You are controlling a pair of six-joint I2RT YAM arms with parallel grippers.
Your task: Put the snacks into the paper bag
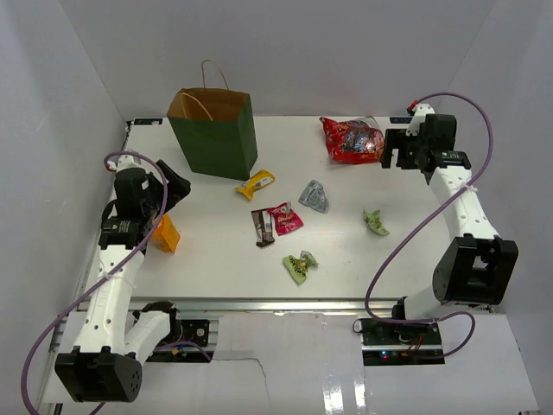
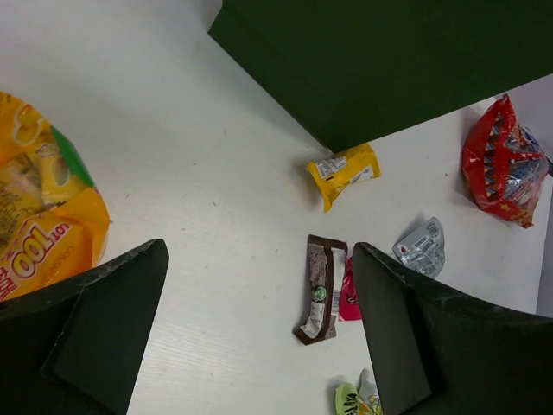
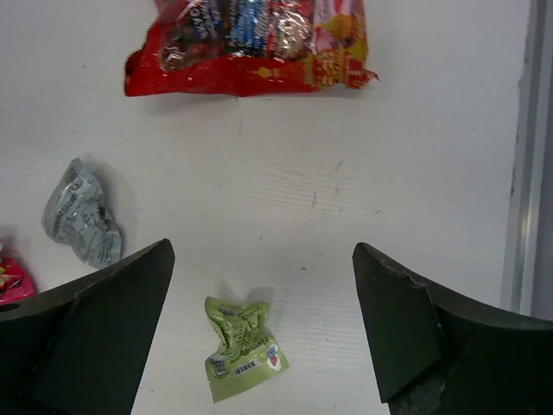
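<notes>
The orange packet (image 1: pixel 166 235) is beside my open left gripper and away from the brown packet. I should keep moving to its wrapper (image 2: pixel 47 212) until my fingers are on both sides of it.
The dark green paper bag (image 1: pixel 212 130) stands upright at the back left, mouth open. On the table lie the large red bag (image 1: pixel 352 140), yellow (image 1: pixel 256 184), silver-grey (image 1: pixel 314 196), brown (image 1: pixel 263 227) and pink (image 1: pixel 285 218) packets, and two light green ones (image 1: pixel 299 265) (image 1: pixel 375 222). The orange packet (image 1: pixel 164 233) lies by the left arm. My left gripper (image 1: pixel 177 186) is open and empty, raised between the orange packet (image 2: pixel 43 216) and the brown one (image 2: pixel 321 288). My right gripper (image 1: pixel 393 149) is open and empty, raised beside the red bag (image 3: pixel 251 43), above a light green packet (image 3: pixel 242 346).
White walls enclose the table on the left, back and right. A metal rail (image 3: pixel 518 156) runs along the table's right edge. The bag's looped handles (image 1: pixel 216 73) stick up above its rim.
</notes>
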